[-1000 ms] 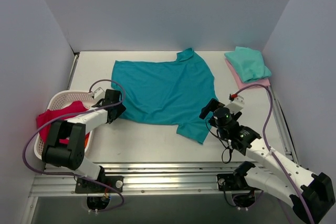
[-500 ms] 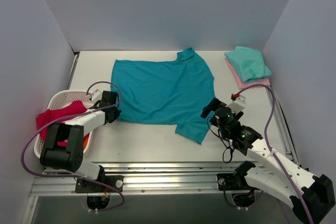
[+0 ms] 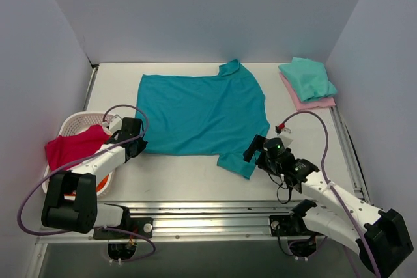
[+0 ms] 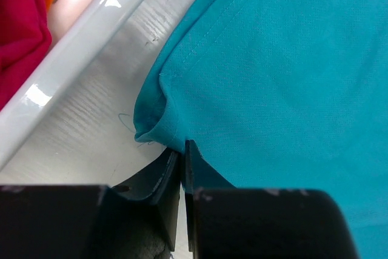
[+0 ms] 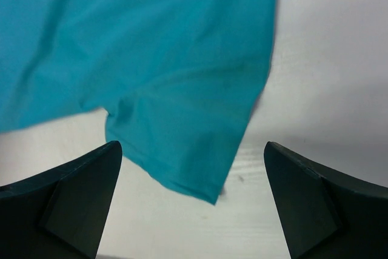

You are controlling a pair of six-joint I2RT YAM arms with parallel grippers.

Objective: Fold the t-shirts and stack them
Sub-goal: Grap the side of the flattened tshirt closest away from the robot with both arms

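Soft creases (image 5: 160, 80) cross the teal t-shirt. I expect its near side to fold over and its far sleeve to stay put when I carry the near sleeve (image 3: 236, 165) inward.
A large teal-blue t-shirt (image 3: 202, 112) lies spread flat mid-table. My left gripper (image 3: 139, 146) is at its near-left hem corner. In the left wrist view the left gripper (image 4: 182, 147) is shut on that bunched corner of the teal t-shirt (image 4: 285, 77). My right gripper (image 3: 251, 153) stands open by the near sleeve. In the right wrist view the right gripper (image 5: 191, 145) has its jaws wide apart, with the sleeve of the teal t-shirt (image 5: 170, 59) between and beyond them, not gripped. A folded mint-green t-shirt (image 3: 307, 77) rests on a pale pink t-shirt (image 3: 306, 102) at the back right.
A white lattice basket (image 3: 71, 122) stands at the left edge with a red cloth (image 3: 68, 148) hanging over it. Its rim (image 4: 79, 40) lies close beside my left gripper. Walls enclose the table on three sides.
My left gripper has shut on the teal shirt's near-left corner and shifted slightly left and nearer. My right gripper, still open, has moved down and nearer onto the sleeve's end.
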